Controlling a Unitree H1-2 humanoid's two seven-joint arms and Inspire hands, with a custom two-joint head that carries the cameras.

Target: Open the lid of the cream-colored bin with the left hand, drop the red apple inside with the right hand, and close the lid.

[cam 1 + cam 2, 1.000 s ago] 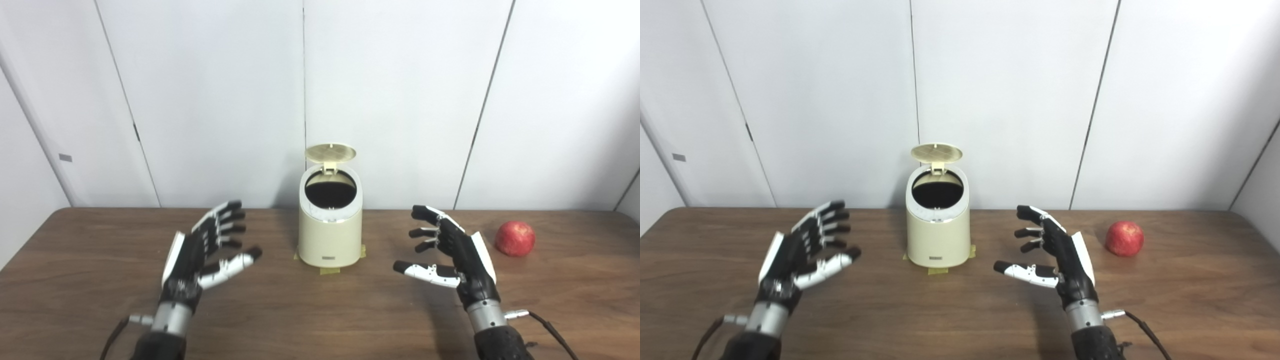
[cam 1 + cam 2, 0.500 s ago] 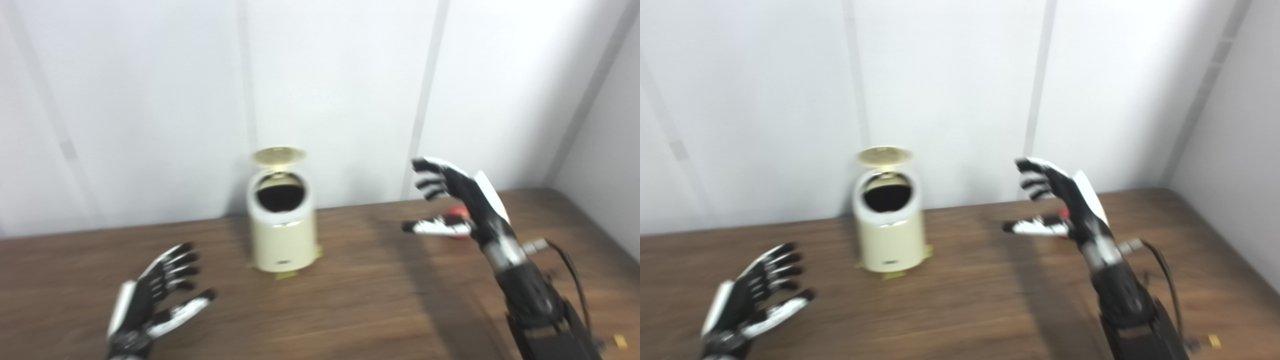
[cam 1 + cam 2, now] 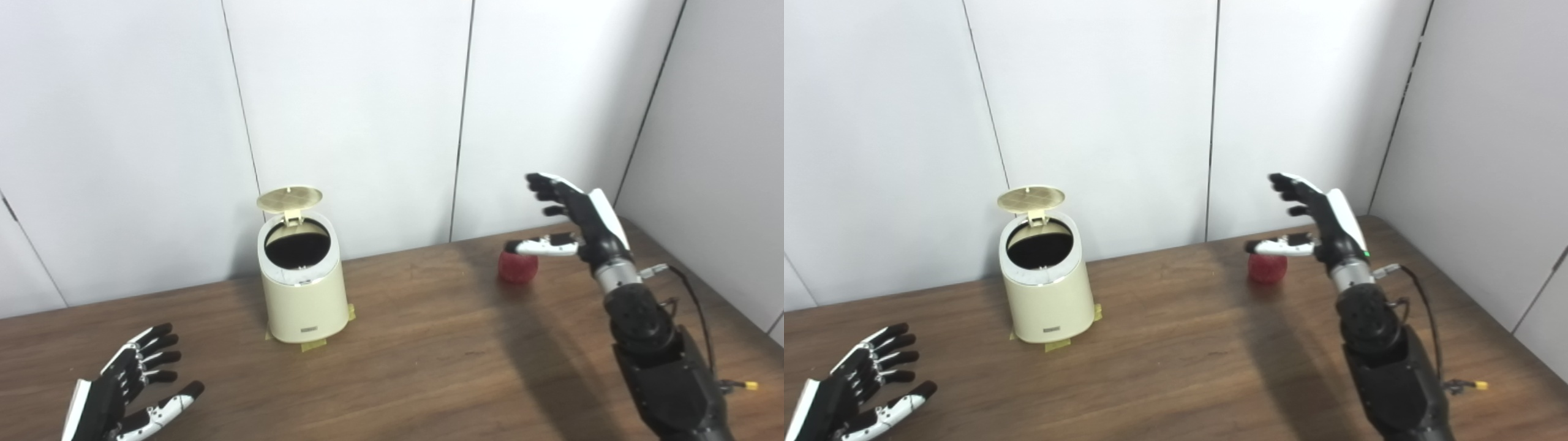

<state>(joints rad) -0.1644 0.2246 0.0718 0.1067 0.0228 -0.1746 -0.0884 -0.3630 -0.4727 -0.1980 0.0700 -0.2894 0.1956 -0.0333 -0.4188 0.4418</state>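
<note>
The red apple (image 3: 518, 267) is narrower than the bin's dark opening (image 3: 297, 248), so it will drop through and out of sight when I let go of it.
The cream-colored bin (image 3: 302, 293) stands on the brown table with its round lid (image 3: 289, 198) tipped up and back, the dark inside showing. The red apple (image 3: 518, 267) lies on the table to the right, near the wall. My right hand (image 3: 572, 219) is open and raised just above and to the right of the apple, thumb over its top, not holding it. My left hand (image 3: 125, 393) is open and empty, low at the front left, far from the bin.
White wall panels stand right behind the table (image 3: 429, 355). A side wall closes in at the right. Strips of tape (image 3: 313, 344) mark the bin's foot. A cable (image 3: 698, 312) trails from my right forearm.
The camera has swung to the right. My right hand has risen and reached over to the apple. My left hand has only sunk a little. The lid stays open.
</note>
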